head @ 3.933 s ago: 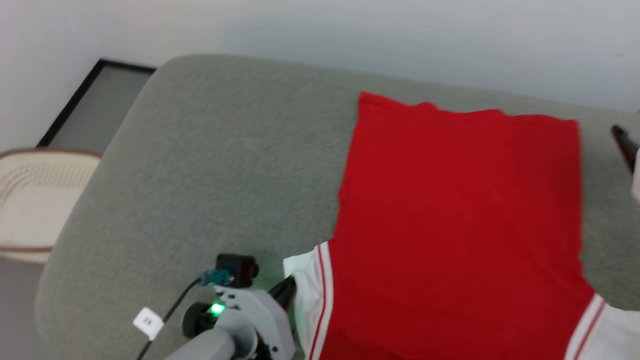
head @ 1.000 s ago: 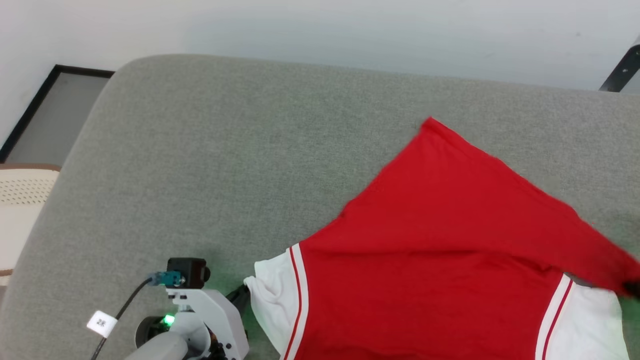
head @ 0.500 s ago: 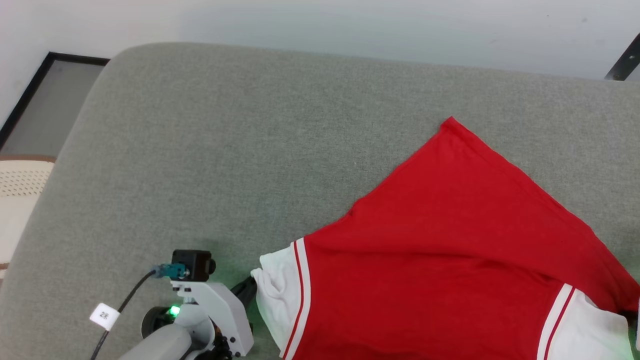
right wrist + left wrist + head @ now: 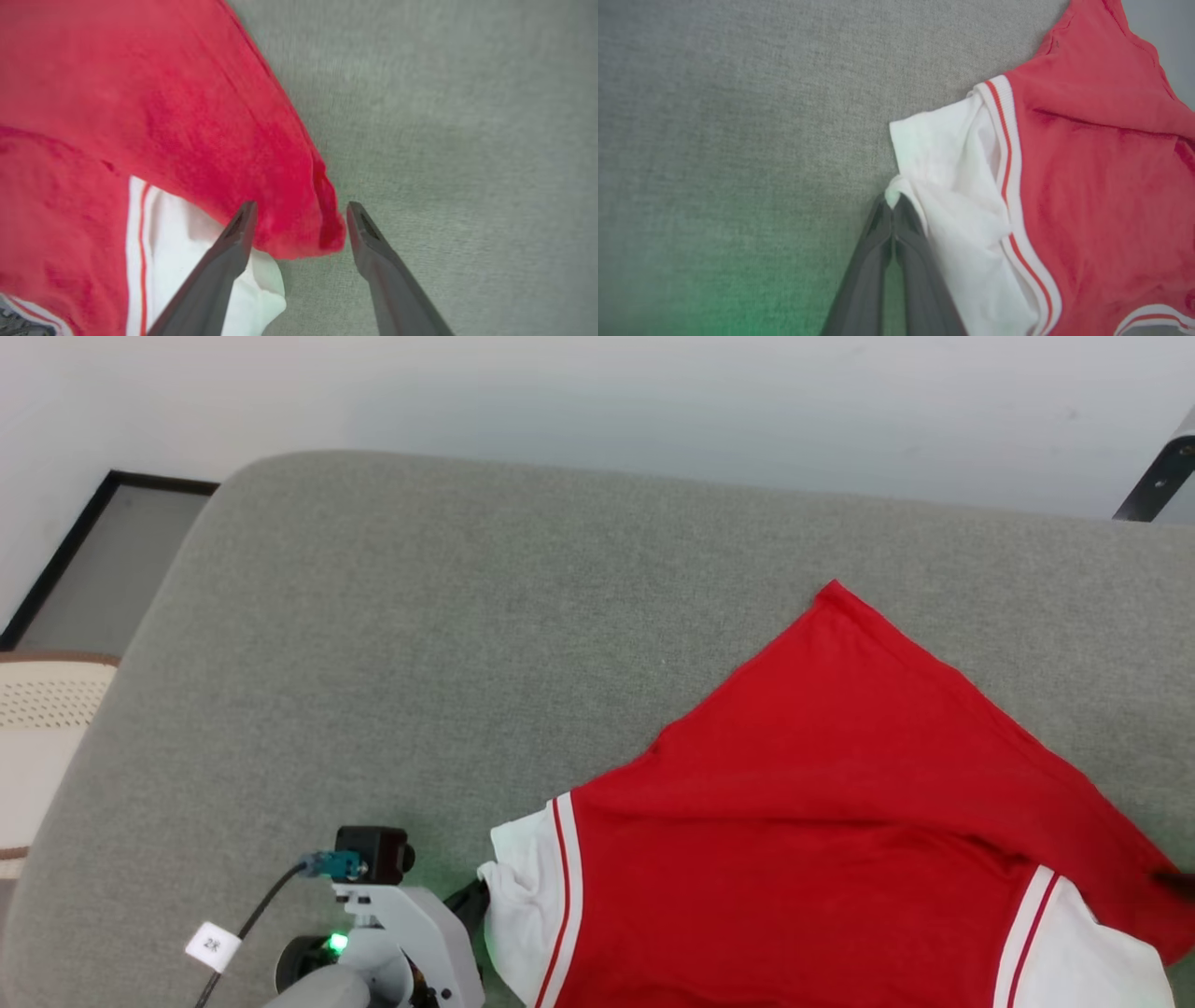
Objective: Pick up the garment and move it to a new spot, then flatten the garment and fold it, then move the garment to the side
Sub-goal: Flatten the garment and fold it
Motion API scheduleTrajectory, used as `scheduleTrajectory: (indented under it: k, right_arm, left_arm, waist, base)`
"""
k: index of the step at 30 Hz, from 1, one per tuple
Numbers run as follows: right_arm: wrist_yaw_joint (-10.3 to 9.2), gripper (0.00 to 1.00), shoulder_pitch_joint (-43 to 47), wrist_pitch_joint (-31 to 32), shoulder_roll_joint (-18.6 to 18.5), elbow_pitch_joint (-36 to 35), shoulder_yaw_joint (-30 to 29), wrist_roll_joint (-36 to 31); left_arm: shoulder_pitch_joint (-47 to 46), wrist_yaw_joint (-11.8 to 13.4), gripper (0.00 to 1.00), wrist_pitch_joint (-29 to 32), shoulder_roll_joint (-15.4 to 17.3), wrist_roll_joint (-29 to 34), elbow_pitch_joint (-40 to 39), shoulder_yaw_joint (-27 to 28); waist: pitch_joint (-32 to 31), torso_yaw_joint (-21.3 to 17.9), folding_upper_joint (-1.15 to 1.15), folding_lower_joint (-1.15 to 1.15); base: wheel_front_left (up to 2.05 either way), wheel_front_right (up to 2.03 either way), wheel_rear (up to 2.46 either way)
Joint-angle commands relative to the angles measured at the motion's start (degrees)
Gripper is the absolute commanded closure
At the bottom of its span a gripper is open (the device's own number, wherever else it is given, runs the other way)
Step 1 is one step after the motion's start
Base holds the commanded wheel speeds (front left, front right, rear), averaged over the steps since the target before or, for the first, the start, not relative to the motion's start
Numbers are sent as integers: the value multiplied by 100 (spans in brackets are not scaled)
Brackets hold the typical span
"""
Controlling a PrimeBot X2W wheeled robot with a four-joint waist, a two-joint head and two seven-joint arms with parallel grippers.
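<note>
The garment's plain red body (image 4: 773,907) faces up between striped sleeve trims. I should expect to find hidden black lettering when I flip the garment over.
The garment (image 4: 840,803) lies on the grey cushion, red with white sleeves and red-striped trim. Its far right hem corner is folded diagonally down over the right sleeve. My left gripper (image 4: 474,899) is at the lower left, shut on the tip of the white left sleeve (image 4: 952,177); in the left wrist view its fingers (image 4: 878,242) pinch that cloth. My right gripper (image 4: 301,210) stands open, and the folded red corner (image 4: 299,224) lies loose between its fingers over the white right sleeve (image 4: 173,233). A dark fingertip (image 4: 1180,883) of it shows at the head view's right edge.
The grey cushion (image 4: 420,663) spreads wide to the left and behind the garment, with a rounded far left corner. A white wall runs behind it. A cream perforated basket (image 4: 37,728) and a dark-framed panel (image 4: 103,551) sit off the left edge. A black bar (image 4: 1153,485) shows top right.
My right gripper has brought the far right hem corner down over the right sleeve and has opened, letting it go. The left gripper keeps its hold. The camera shifted slightly.
</note>
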Motion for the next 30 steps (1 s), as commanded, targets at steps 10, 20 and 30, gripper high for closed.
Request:
scheduleTrajectory:
  k: [10,20,30]
  right_arm:
    - [-7,0,-642,-2368,38,-1468,182,-247]
    - [-8,0,-1586,-4353,-29,196,1408,-294]
    - [-8,0,-3436,-2691,-107,2448,2747,433]
  left_arm:
    - [73,-9,100,-36,-132,6,9,-65]
    - [-117,-72,100,-16,-344,76,106,-137]
    - [-347,-289,100,76,-687,230,303,-353]
  waist:
    - [-25,205,0,0]
    - [114,526,0,0]
    - [382,1046,0,0]
  base:
    - [0,0,0]
    - [0,0,0]
    - [0,0,0]
